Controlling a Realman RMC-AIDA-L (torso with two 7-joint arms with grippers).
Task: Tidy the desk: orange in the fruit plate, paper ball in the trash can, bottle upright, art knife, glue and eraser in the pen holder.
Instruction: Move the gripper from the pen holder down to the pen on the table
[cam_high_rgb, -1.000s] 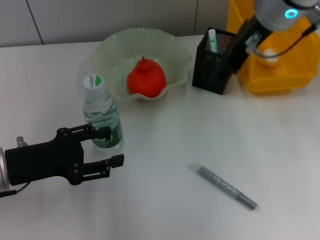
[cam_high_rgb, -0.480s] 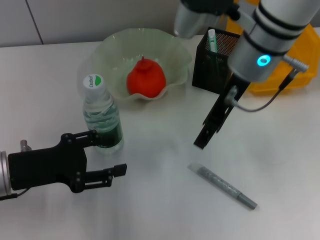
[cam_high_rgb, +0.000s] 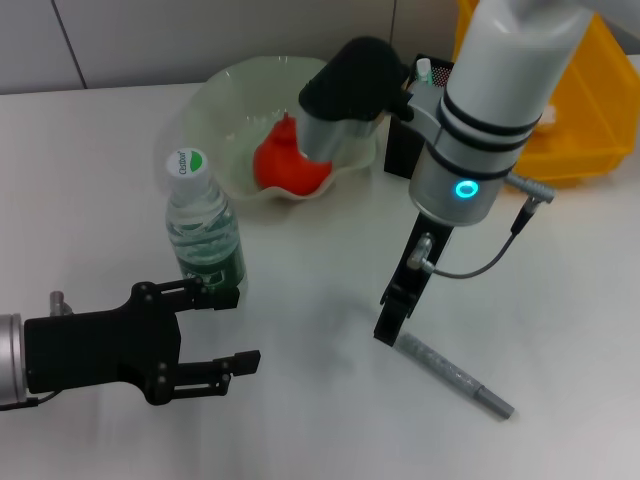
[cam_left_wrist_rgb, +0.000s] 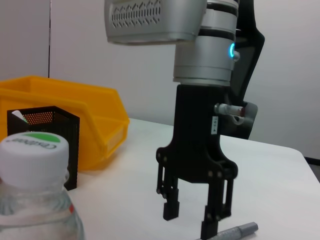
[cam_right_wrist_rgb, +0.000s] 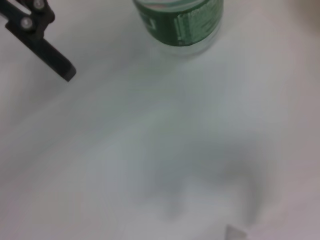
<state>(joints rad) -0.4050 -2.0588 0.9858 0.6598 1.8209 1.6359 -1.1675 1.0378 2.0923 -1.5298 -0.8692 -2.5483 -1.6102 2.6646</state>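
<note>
My right gripper should go on down, because the art knife's bottle-facing end lies clear under its open fingers, and close on the art knife's grey body (cam_high_rgb: 428, 359) there.
The bottle (cam_high_rgb: 205, 225) stands upright with its white cap on top, also seen in the left wrist view (cam_left_wrist_rgb: 35, 200). The orange (cam_high_rgb: 290, 160) lies in the pale green fruit plate (cam_high_rgb: 230, 90). A grey art knife (cam_high_rgb: 455, 375) lies flat on the table. My right gripper (cam_high_rgb: 390, 318) hangs open just above the table at the knife's near end, seen from the left wrist (cam_left_wrist_rgb: 190, 220). My left gripper (cam_high_rgb: 232, 330) is open, in front of the bottle and apart from it. The black mesh pen holder (cam_high_rgb: 400, 150) is partly hidden by the right arm. The paper ball is partly in view in the yellow bin, and the eraser is out of view.
A yellow bin (cam_high_rgb: 590, 110) stands at the back right behind the pen holder. A white and green tube (cam_high_rgb: 424, 70) sticks up in the pen holder. The right arm's wrist camera hangs over the fruit plate. Bare white table lies between the bottle and the knife.
The right arm has swung from the yellow bin and pen holder down to the table beside the art knife. The left gripper has drawn back from the bottle toward the front edge.
</note>
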